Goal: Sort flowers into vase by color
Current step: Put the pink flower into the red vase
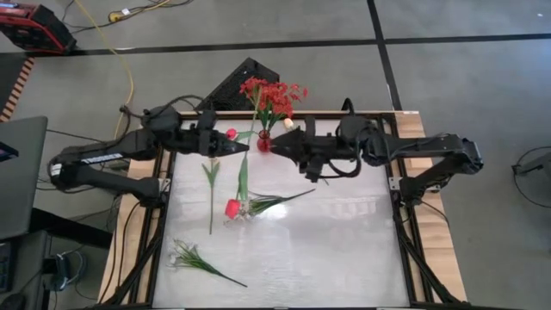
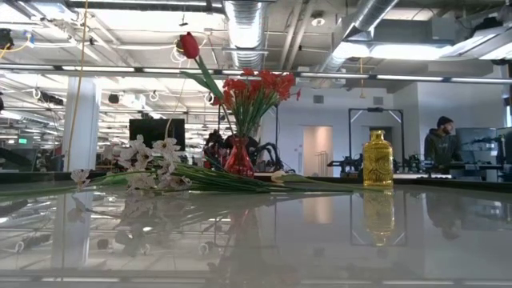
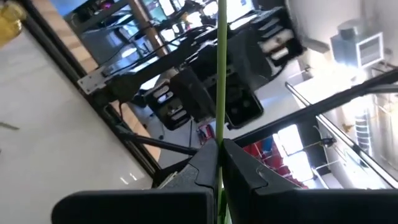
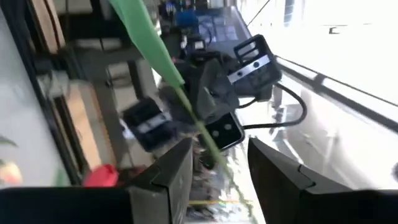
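Note:
The red tulip's head (image 1: 232,208) faces the near side of the table, so the robot's right gripper should grip the tulip's stem (image 4: 194,115) next to its leaf and turn the head upward before putting it in.
My left gripper (image 1: 246,148) (image 3: 220,152) is shut on the thin green stem of a red tulip. The tulip's head (image 1: 232,207) (image 2: 188,44) stands high above the table, on the near side of the gripper. Just right of it is the small red vase (image 1: 263,143) (image 2: 238,158) holding red blossom clusters (image 1: 274,93). My right gripper (image 1: 277,143) (image 4: 217,168) is open on the vase's other side, with the tulip's stem still ahead of its fingers. A spray of white blossoms (image 1: 275,200) (image 2: 152,160) lies flat on the table. My left gripper pinches the red tulip's stem (image 3: 220,124) between its two fingers (image 3: 202,165), well away from the head. It comes level from the table's left, and the fingers lie across the stem. The tulip is lifted clear and slants down toward the near side, head lowermost.
A yellow vase (image 2: 378,158) stands right of the red one. Near the far edge lies a cream tulip head (image 1: 288,123), and a small red head (image 1: 231,133) stands up from the red vase. A leafy green stem (image 1: 211,185) and another white spray (image 1: 194,258) lie on the table's left half.

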{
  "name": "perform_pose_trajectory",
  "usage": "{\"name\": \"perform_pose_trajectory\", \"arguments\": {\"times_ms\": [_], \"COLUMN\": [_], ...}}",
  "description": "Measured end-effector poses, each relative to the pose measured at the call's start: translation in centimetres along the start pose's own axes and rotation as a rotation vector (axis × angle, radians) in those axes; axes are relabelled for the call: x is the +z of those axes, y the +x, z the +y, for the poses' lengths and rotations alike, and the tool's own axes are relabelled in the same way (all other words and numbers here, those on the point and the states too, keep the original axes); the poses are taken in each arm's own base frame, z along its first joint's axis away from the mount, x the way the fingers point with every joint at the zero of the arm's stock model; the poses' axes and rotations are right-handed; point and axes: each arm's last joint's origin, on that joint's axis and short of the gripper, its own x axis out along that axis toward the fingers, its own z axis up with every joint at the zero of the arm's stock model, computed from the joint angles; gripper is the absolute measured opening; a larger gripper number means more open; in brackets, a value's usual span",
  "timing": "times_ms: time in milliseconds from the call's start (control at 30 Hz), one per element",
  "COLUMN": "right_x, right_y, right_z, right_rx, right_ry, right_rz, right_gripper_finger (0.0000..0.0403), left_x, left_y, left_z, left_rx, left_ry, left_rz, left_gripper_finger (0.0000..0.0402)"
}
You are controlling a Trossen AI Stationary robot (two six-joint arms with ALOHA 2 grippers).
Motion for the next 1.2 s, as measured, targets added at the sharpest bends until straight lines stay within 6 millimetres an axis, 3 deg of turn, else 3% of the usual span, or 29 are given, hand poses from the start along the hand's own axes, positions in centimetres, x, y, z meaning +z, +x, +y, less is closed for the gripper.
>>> {"name": "perform_pose_trajectory", "arguments": {"times_ms": [200,467,967,1200], "right_x": [-0.4,-0.2,-0.5,-0.4], "right_y": [2.1,3.2,4.0,4.4], "right_z": [1.9,3.2,4.2,4.9], "right_rx": [0.005,0.03,0.044,0.064], "right_ry": [-0.168,-0.178,-0.171,-0.164], "right_rz": [0.095,0.112,0.113,0.113], "right_gripper_finger": [0.0179,0.0171,0.0032,0.0057], "left_x": [-0.3,-0.3,-0.5,-0.7], "left_y": [1.8,2.0,1.9,1.9], "left_z": [1.2,1.4,1.9,2.2], "left_rx": [0.018,0.032,0.084,0.119], "left_ry": [-0.036,-0.032,-0.048,-0.056], "left_rz": [0.038,0.034,0.05,0.066], "left_gripper_finger": [0.0,0.0,0.0,0.0]}}
